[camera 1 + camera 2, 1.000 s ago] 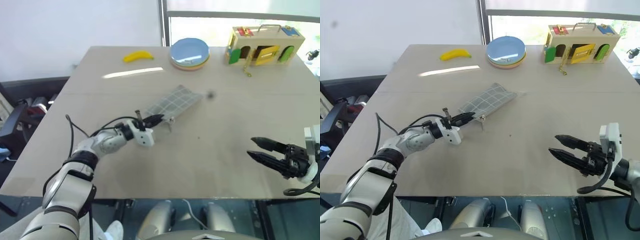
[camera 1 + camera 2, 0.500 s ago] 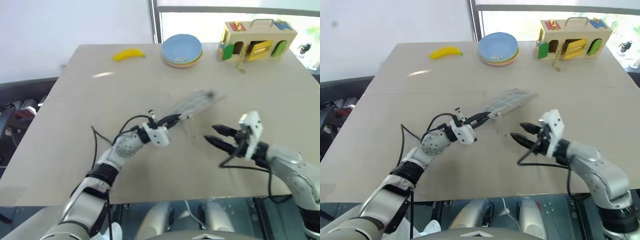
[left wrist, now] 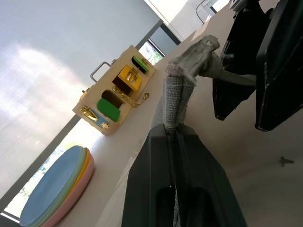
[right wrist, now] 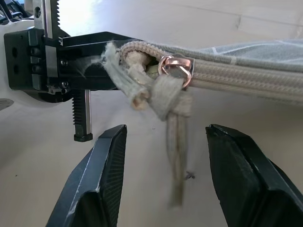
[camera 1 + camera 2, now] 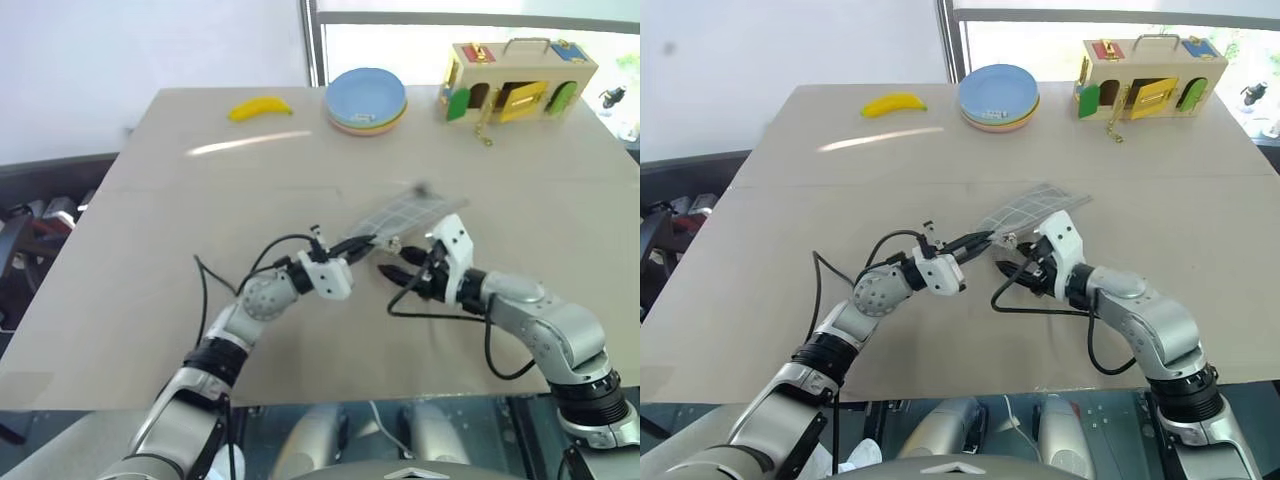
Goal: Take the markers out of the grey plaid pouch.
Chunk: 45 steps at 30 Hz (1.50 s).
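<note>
My right gripper should slide the pull tab [image 4: 176, 146] to the far end of the pouch, because the copper zipper pull [image 4: 177, 67] is at the end of the zipper that my left gripper is pinching.
The grey plaid pouch [image 5: 412, 210] hangs tilted above the table, its near end pinched in my left gripper [image 5: 360, 243], which is shut on it. In the left wrist view the fabric edge [image 3: 173, 101] rises from between the closed fingers [image 3: 161, 156]. My right gripper [image 5: 392, 272] is open right at that same end. In the right wrist view its two fingers [image 4: 106, 156] stand on either side of the pouch's fabric pull tab [image 4: 163, 99], below the copper zipper pull [image 4: 174, 68], without touching it. The markers are hidden.
At the table's far side lie a yellow banana [image 5: 260, 108], a stack of coloured plates [image 5: 366, 98] and a wooden lock box [image 5: 520, 75]. The pale table [image 5: 150, 230] has bare room to the left and right of the arms.
My right gripper has swung in from the right edge to the pouch's near end. My left gripper has carried the pouch a little to the right.
</note>
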Each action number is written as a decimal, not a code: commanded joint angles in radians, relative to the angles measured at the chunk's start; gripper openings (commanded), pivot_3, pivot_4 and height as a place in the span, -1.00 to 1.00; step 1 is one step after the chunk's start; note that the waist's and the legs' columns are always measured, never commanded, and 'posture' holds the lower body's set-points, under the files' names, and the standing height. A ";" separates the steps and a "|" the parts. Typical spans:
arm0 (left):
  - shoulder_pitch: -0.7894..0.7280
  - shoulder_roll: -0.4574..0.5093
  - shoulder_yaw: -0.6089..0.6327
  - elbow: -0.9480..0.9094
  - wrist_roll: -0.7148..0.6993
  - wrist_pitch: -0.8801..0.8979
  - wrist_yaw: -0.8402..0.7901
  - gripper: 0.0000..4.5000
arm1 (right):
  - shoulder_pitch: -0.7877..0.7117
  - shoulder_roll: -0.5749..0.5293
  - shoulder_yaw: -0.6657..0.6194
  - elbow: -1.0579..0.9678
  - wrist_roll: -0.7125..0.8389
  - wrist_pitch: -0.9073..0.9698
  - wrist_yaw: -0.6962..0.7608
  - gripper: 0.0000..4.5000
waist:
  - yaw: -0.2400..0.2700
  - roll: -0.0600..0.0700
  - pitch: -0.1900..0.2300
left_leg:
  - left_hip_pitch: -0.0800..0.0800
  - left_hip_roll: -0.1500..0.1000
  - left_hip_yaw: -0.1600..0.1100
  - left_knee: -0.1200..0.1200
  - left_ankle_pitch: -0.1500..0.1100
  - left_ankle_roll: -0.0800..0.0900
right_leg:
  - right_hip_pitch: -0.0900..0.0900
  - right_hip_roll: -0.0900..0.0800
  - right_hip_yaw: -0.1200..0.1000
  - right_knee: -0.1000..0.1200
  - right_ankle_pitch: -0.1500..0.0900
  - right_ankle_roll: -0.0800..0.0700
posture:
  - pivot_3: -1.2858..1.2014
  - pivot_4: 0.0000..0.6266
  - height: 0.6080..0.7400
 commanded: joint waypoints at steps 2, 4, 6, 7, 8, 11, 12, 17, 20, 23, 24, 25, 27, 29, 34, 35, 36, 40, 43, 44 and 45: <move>-0.015 -0.011 0.012 -0.002 0.005 -0.021 0.013 -0.98 | 0.003 0.008 -0.069 -0.073 0.092 0.049 0.016 0.19 | 0.000 0.000 0.000 | 0.000 0.000 0.000 0.000 0.000 0.000 | 0.000 0.000 0.000 0.000 0.000 0.000 | 0.03 -0.52 1.00; -0.016 -0.014 0.012 0.001 0.006 -0.023 0.013 -0.98 | 0.001 0.016 -0.077 -0.073 0.104 0.060 0.005 0.19 | 0.000 0.000 0.000 | 0.000 0.000 0.000 0.000 0.000 0.000 | 0.000 0.000 0.000 0.000 0.000 0.000 | 0.03 -0.52 1.00; -0.017 -0.017 0.012 0.004 0.006 -0.024 0.012 -1.00 | -0.003 0.034 -0.082 -0.065 0.100 0.060 -0.018 0.08 | 0.000 0.000 0.000 | 0.000 0.000 0.000 0.000 0.000 0.000 | 0.000 0.000 0.000 0.000 0.000 0.000 | 0.03 -0.52 1.00; -0.017 -0.018 0.012 0.004 0.006 -0.024 0.012 -1.00 | -0.005 0.040 -0.084 -0.062 0.098 0.058 -0.026 -0.03 | -0.001 0.000 0.000 | 0.000 0.000 0.000 0.000 0.000 0.000 | 0.000 0.000 0.000 0.000 0.000 0.000 | 0.03 -0.52 1.00; -0.018 -0.019 0.013 0.005 0.005 -0.023 0.011 -1.00 | -0.006 0.037 -0.081 -0.058 0.092 0.055 -0.025 -0.13 | -0.001 0.000 0.000 | 0.000 0.000 0.000 0.000 0.000 0.000 | 0.000 0.000 0.000 0.000 0.000 0.000 | 0.03 -0.52 1.00; -0.016 -0.020 0.014 -0.001 0.001 -0.018 0.007 -1.00 | -0.003 0.030 -0.078 -0.054 0.082 0.052 -0.025 -0.75 | -0.001 0.000 0.000 | 0.000 0.000 0.000 0.000 0.000 0.000 | 0.000 0.000 0.000 0.000 0.000 0.000 | 0.03 -0.52 1.00; -0.014 -0.020 0.014 -0.004 0.000 -0.017 0.006 -1.00 | -0.001 0.028 -0.078 -0.053 0.080 0.050 -0.024 -0.95 | -0.001 0.000 0.000 | 0.000 0.000 0.000 0.000 0.000 0.000 | 0.000 0.000 0.000 0.000 0.000 0.000 | 0.03 -0.52 1.00; -0.001 -0.018 0.016 -0.019 -0.011 -0.010 0.000 -1.00 | 0.001 -0.003 -0.111 -0.031 0.055 0.030 -0.022 -0.98 | -0.001 0.000 0.000 | 0.000 0.000 0.000 0.000 0.000 0.000 | 0.000 0.000 0.000 0.000 0.000 0.000 | 0.03 -0.52 1.00; 0.005 -0.018 0.019 -0.032 -0.022 -0.004 -0.004 -1.00 | -0.010 -0.025 -0.170 0.012 0.038 0.011 -0.033 -0.98 | 0.001 0.000 0.000 | 0.000 0.000 0.000 0.000 0.000 0.000 | 0.000 0.000 0.000 0.000 0.000 0.000 | 0.03 -0.52 1.00; 0.013 -0.021 0.025 -0.047 -0.041 0.011 -0.010 -1.00 | -0.017 -0.055 -0.237 0.065 0.013 -0.010 -0.052 -0.98 | 0.000 0.000 0.000 | 0.000 0.000 0.000 0.000 0.000 0.000 | 0.000 0.000 0.000 0.000 0.000 0.000 | 0.03 -0.52 1.00; 0.014 -0.022 0.026 -0.051 -0.043 0.014 -0.013 -1.00 | -0.019 -0.067 -0.255 0.084 0.000 -0.018 -0.058 -0.98 | 0.000 0.000 0.000 | 0.000 0.000 0.000 0.000 0.000 0.000 | 0.000 0.000 0.000 0.000 0.000 0.000 | 0.03 -0.52 1.00; 0.017 -0.022 0.027 -0.055 -0.046 0.015 -0.016 -1.00 | -0.023 -0.080 -0.275 0.107 -0.013 -0.027 -0.068 -0.98 | 0.000 0.000 0.000 | 0.000 0.000 0.000 0.000 0.000 0.000 | 0.000 0.000 0.000 0.000 0.000 0.000 | 0.03 -0.52 1.00; 0.022 -0.024 0.028 -0.064 -0.053 0.020 -0.022 -1.00 | -0.034 -0.096 -0.317 0.150 -0.033 -0.044 -0.096 -0.98 | 0.000 0.000 0.000 | 0.000 0.000 0.001 0.000 0.000 0.000 | 0.000 0.000 0.000 0.000 0.000 0.000 | 0.03 -0.52 1.00; 0.028 -0.027 0.029 -0.075 -0.064 0.026 -0.029 -1.00 | -0.052 -0.102 -0.358 0.190 -0.049 -0.062 -0.126 -0.98 | 0.000 0.000 0.000 | 0.000 0.000 0.001 0.000 0.000 0.000 | 0.000 0.000 0.001 0.000 0.000 0.000 | 0.03 -0.52 1.00; 0.042 -0.030 0.033 -0.105 -0.092 0.046 -0.047 -1.00 | -0.115 -0.086 -0.460 0.284 -0.116 -0.081 -0.294 -0.98 | -0.001 0.000 0.000 | 0.000 0.000 0.002 0.000 0.000 0.000 | 0.000 0.000 0.002 0.001 0.000 0.000 | 0.03 -0.52 1.00; 0.044 -0.030 0.034 -0.110 -0.101 0.052 -0.051 -1.00 | -0.120 -0.086 -0.468 0.289 -0.125 -0.080 -0.313 -0.98 | -0.001 0.000 0.000 | 0.000 0.000 0.002 0.000 0.000 0.000 | 0.000 0.000 0.002 0.001 0.000 0.000 | 0.03 -0.52 1.00; 0.048 -0.031 0.036 -0.118 -0.116 0.062 -0.058 -1.00 | -0.122 -0.085 -0.476 0.292 -0.128 -0.079 -0.325 -0.98 | -0.001 0.000 0.000 | 0.000 0.000 0.002 0.000 0.000 0.000 | 0.000 0.000 0.002 0.001 0.000 0.000 | 0.03 -0.52 1.00; 0.060 -0.049 0.042 -0.158 -0.179 0.122 -0.083 -1.00 | -0.095 -0.113 -0.457 0.224 -0.045 -0.042 -0.204 -0.87 | -0.003 0.000 0.000 | 0.000 0.000 0.002 0.000 0.000 0.000 | 0.000 0.000 0.003 0.001 0.000 0.000 | 0.03 -0.52 1.00; 0.070 -0.057 0.040 -0.183 -0.197 0.150 -0.098 -1.00 | -0.050 -0.159 -0.417 0.129 0.026 0.023 -0.096 -0.39 | -0.003 0.000 0.000 | 0.000 0.001 0.002 0.000 0.000 0.000 | 0.000 0.000 0.003 0.000 0.000 0.000 | 0.03 -0.52 1.00; 0.072 -0.059 0.040 -0.188 -0.201 0.156 -0.103 -1.00 | -0.042 -0.167 -0.418 0.106 0.047 0.040 -0.079 -0.26 | -0.003 0.000 0.000 | 0.000 0.001 0.002 0.000 0.000 0.000 | 0.000 0.000 0.003 0.000 0.000 0.000 | 0.03 -0.52 1.00; 0.074 -0.062 0.040 -0.190 -0.203 0.161 -0.107 -1.00 | -0.038 -0.172 -0.424 0.088 0.070 0.055 -0.064 -0.07 | -0.004 0.000 0.000 | 0.000 0.001 0.002 0.000 0.000 0.000 | 0.000 0.000 0.003 0.000 0.000 0.000 | 0.03 -0.52 1.00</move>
